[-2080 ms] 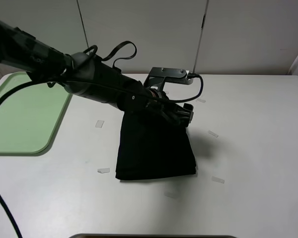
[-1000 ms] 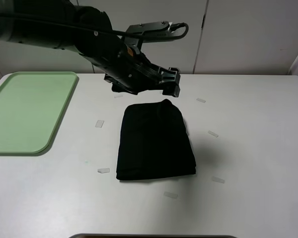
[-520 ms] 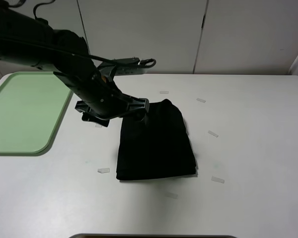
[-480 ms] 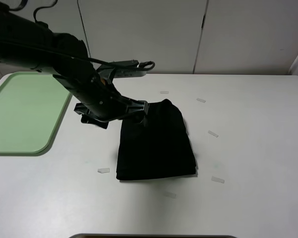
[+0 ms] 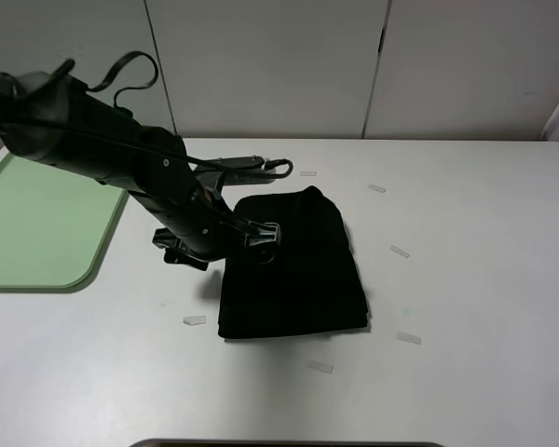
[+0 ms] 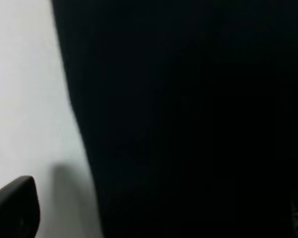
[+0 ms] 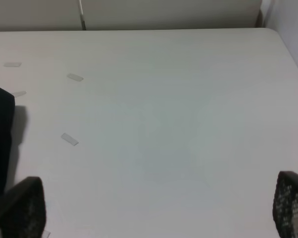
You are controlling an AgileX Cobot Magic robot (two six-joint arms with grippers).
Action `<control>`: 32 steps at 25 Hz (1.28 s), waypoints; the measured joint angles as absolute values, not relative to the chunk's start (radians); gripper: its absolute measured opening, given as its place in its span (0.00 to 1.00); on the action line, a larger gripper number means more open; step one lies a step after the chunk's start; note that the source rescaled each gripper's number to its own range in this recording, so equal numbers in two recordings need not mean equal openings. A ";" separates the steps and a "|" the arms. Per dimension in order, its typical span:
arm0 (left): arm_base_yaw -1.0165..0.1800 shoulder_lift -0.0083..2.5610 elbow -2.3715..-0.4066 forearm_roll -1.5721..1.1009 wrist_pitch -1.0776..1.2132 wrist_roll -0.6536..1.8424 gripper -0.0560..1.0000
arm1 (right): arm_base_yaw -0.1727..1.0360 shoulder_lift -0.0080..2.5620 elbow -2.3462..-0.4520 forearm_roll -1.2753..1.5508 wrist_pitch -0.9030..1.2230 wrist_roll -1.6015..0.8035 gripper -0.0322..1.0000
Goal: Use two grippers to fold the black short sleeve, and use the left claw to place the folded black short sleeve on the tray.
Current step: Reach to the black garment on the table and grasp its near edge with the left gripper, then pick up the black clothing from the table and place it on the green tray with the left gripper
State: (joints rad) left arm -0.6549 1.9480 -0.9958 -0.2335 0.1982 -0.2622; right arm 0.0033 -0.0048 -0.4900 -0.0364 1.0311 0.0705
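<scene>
I now move my left gripper inward, with open fingers straddling the tray-side edge (image 6: 87, 158) of the folded black short sleeve, and close it on the folded layers (image 5: 252, 281).
The black short sleeve (image 5: 293, 265) lies folded into a rectangle on the white table, with no letters showing. My left gripper (image 5: 261, 238) is low at the cloth's left edge, near its far corner. The left wrist view is filled with the black cloth (image 6: 188, 114); one fingertip (image 6: 15, 208) shows far out to the side over the table, so the jaws stand open. The light-green tray (image 5: 47, 223) sits at the far left, empty. My right gripper (image 7: 154, 210) is open and empty over bare table, out of the exterior view; the cloth's edge (image 7: 0, 134) shows beside it.
Several small pieces of clear tape lie on the table around the cloth, such as one by its front left corner (image 5: 194, 320) and one to its right (image 5: 400, 250). A cable (image 5: 121, 70) loops above the left arm. White cabinet doors stand behind the table.
My left arm lifted off the cloth's far right corner, swung left and came down to the cloth's left edge. The cloth has stayed folded in place.
</scene>
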 joint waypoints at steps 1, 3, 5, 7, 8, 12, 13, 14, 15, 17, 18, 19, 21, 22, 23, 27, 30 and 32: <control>-0.663 1.958 -0.997 -0.236 0.180 -0.262 1.00 | 0.003 -0.005 -0.490 -0.036 1.031 0.071 1.00; -0.678 1.985 -1.010 -0.237 0.155 -0.262 1.00 | 0.003 -0.005 -0.490 -0.036 1.031 0.071 1.00; -0.694 2.009 -1.027 -0.237 0.135 -0.262 1.00 | 0.003 -0.005 -0.490 -0.036 1.031 0.071 1.00; -0.706 2.031 -1.043 -0.237 0.119 -0.263 1.00 | 0.003 -0.005 -0.490 -0.036 1.031 0.071 1.00; -0.713 2.037 -1.051 -0.237 0.109 -0.265 1.00 | 0.003 -0.005 -0.490 -0.036 1.031 0.071 1.00; -0.725 2.048 -1.058 -0.235 0.085 -0.268 1.00 | 0.003 -0.005 -0.490 -0.036 1.031 0.071 1.00; -0.729 2.052 -1.061 -0.233 0.079 -0.268 1.00 | 0.003 -0.005 -0.490 -0.036 1.031 0.071 1.00; -0.733 2.053 -1.062 -0.233 0.074 -0.268 0.99 | 0.003 -0.005 -0.490 -0.036 1.031 0.071 1.00; -0.736 2.054 -1.063 -0.232 0.071 -0.269 0.97 | 0.003 -0.005 -0.490 -0.036 1.031 0.071 1.00; -0.737 2.057 -1.064 -0.231 0.069 -0.270 0.92 | 0.003 -0.005 -0.490 -0.036 1.031 0.071 1.00; -0.737 2.058 -1.065 -0.230 0.068 -0.271 0.88 | 0.003 -0.005 -0.490 -0.036 1.031 0.071 1.00; -0.737 2.059 -1.065 -0.230 0.067 -0.271 0.84 | 0.003 -0.005 -0.490 -0.036 1.031 0.071 1.00; -0.737 2.064 -1.065 -0.230 0.065 -0.272 0.73 | 0.003 -0.005 -0.490 -0.036 1.031 0.071 1.00; -0.737 2.064 -1.065 -0.230 0.063 -0.272 0.68 | 0.003 -0.005 -0.490 -0.036 1.031 0.071 1.00; -0.737 2.065 -1.065 -0.230 0.063 -0.272 0.64 | 0.003 -0.005 -0.490 -0.036 1.031 0.071 1.00; -0.737 2.067 -1.065 -0.230 0.064 -0.272 0.45 | 0.003 -0.005 -0.490 -0.036 1.031 0.071 1.00; -0.737 2.067 -1.065 -0.232 0.067 -0.272 0.33 | 0.003 -0.005 -0.490 -0.036 1.031 0.071 1.00; -0.735 2.066 -1.065 -0.233 0.072 -0.272 0.27 | 0.003 -0.005 -0.490 -0.036 1.031 0.071 1.00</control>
State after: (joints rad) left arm -0.7347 2.0661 -1.0648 -0.2327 0.0718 -0.2716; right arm 0.0033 -0.0048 -0.4900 -0.0364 1.0306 0.0705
